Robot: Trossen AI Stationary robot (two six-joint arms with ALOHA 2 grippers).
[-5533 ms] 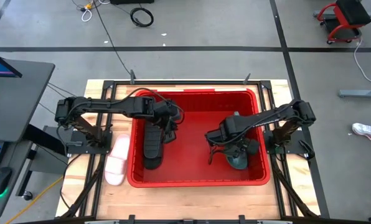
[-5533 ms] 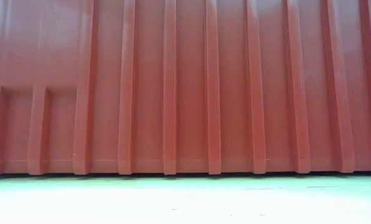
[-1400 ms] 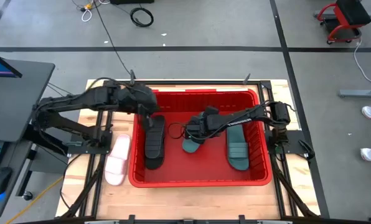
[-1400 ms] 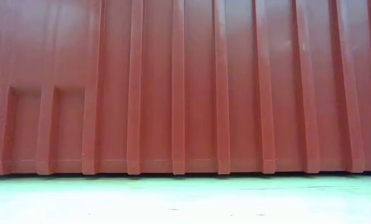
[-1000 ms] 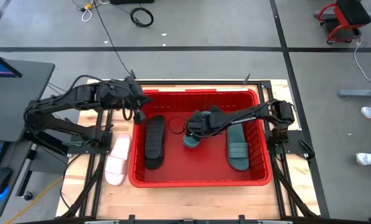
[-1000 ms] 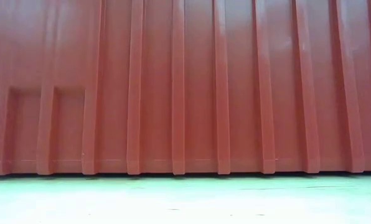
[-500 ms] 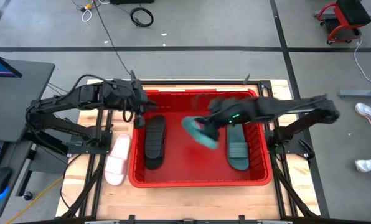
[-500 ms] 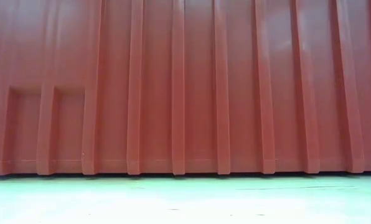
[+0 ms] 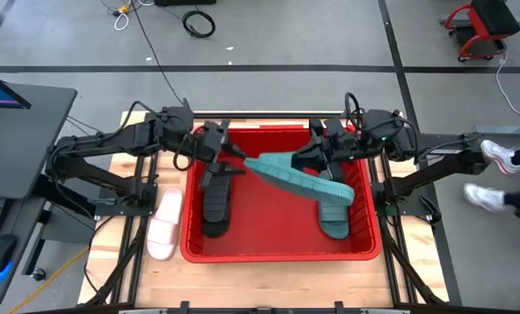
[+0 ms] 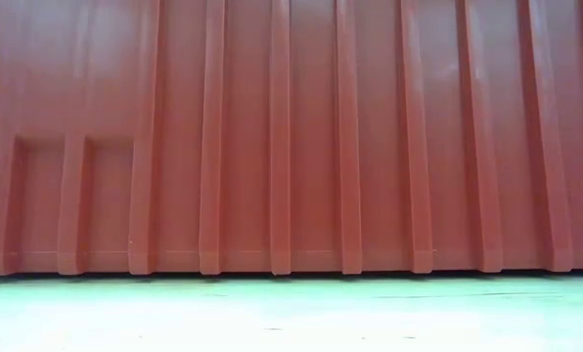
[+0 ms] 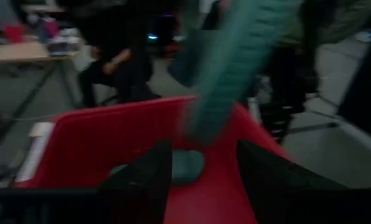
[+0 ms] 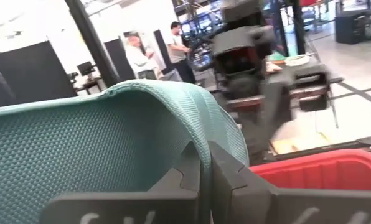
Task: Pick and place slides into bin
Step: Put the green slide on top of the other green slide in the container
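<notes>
The tilted teal slide's edge midway point(image 12: 200, 127) is pinched in my right gripper, so next my left gripper grabs one end before my right gripper regrips the opposite end point(image 9: 345, 195).
The red bin point(image 9: 277, 255) fills the table's middle; the low view shows only its ribbed wall point(image 10: 291, 137). Inside lie a black slide point(image 9: 215, 199) and a teal slide point(image 9: 334, 218), flat on the floor. A white slide point(image 9: 164, 225) lies on the table left of the bin. My right gripper point(image 9: 319, 157) is shut on a second teal slide point(image 9: 297, 179), held above the bin. My left gripper point(image 9: 228, 157) is open over the bin's far left part, close to that slide's left end. The slide point(image 11: 235, 56) shows ahead of its fingers. My right gripper pinches a thin curved edge point(image 12: 201, 134) of the teal slide between its two fingers, about midway along the slide's far side. Whether that edge belongs to the strap or the sole cannot be told. The slide is lifted clear and tilted above the bin.
The bin's walls point(image 9: 188, 209) rise around the slides inside. Bare wooden table point(image 9: 269, 283) lies along the near edge. A desk with a monitor point(image 9: 16, 105) stands at the left. A person's feet point(image 9: 496, 179) show on the floor at the right.
My right gripper has risen from the middle of the bin and gone toward its far right corner, lifting the teal slide clear and swinging it around; the slide now hangs tilted above the bin. My left gripper has risen over the bin's far left part.
</notes>
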